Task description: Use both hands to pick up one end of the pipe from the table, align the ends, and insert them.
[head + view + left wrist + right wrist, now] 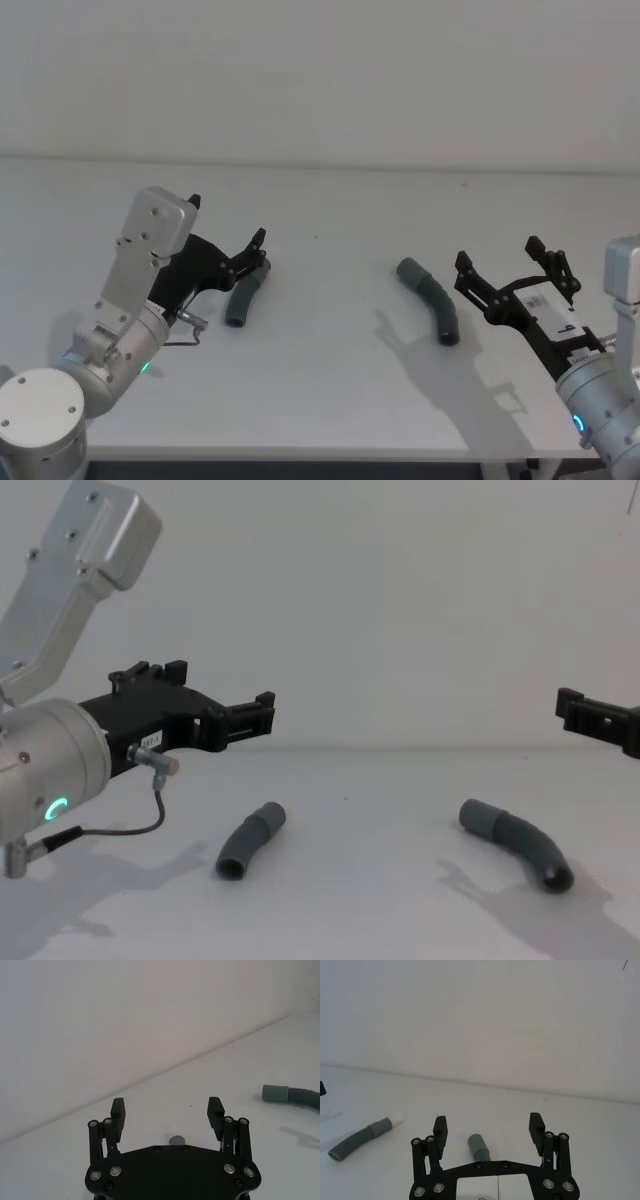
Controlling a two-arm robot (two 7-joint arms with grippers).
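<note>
The pipe piece's grey end (176, 1140) has a whitish tip (175, 1130) showing past it, so the tip will go into the other pipe piece's cuff when I push the two pieces together.
Two curved grey ribbed pieces of the pipe lie apart on the white table (330, 400). The left piece (245, 296) (250, 841) has a whitish tip (397, 1119) at its far end. My left gripper (230, 235) (222, 688) hovers open just above that far end (177, 1140). The right piece (430, 298) (515, 842) lies with its wider cuff (476, 1143) pointing away from me. Beside it, a little to the right and above the table, my right gripper (498, 256) (488, 1127) is open and holds nothing. Each wrist view also shows the other piece farther off (295, 1095) (362, 1136).
A plain white wall (320, 80) rises behind the table's far edge. Arm shadows (430, 360) fall across the tabletop between the two pieces. The table's front edge (300, 452) runs near my body.
</note>
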